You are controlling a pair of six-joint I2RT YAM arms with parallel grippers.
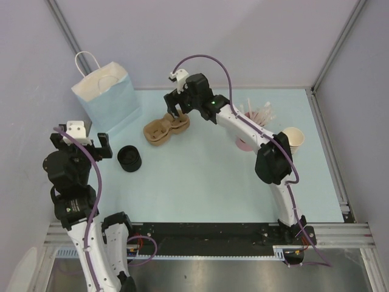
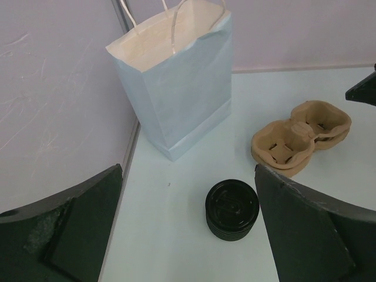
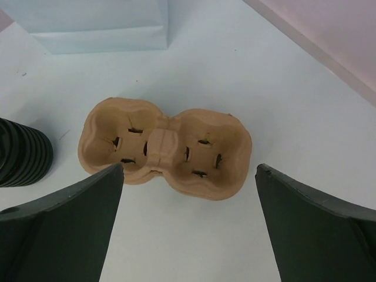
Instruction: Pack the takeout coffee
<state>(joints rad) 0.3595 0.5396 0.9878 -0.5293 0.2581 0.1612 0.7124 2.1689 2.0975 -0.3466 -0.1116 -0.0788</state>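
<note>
The carrier's narrow middle ridge (image 3: 162, 147) is between the open fingers of my right gripper, so the gripper should keep going down until its fingers reach the carrier's empty hollows (image 3: 207, 155), and then close.
The takeout coffee itself is out of view. A stack of black lids (image 1: 129, 158) (image 2: 232, 208) (image 3: 23, 153) stands left of centre. My left gripper (image 1: 80, 143) (image 2: 188, 176) hangs open just left of the stack and above table height, looking down at it with nothing between its fingers. A tan pulp two-cup carrier (image 1: 165, 129) (image 2: 299, 138) (image 3: 164, 147) lies empty beside a light blue paper bag (image 1: 109, 100) (image 2: 176, 88). My right gripper (image 1: 176, 109) (image 3: 189, 170) hovers open above the carrier, apart from it.
A stack of nested tan cups (image 1: 294, 140) stands at the right, beside the right arm's elbow. A pink cup of white straws (image 1: 258, 115) is half hidden behind that arm. Grey walls close the left, back and right sides.
</note>
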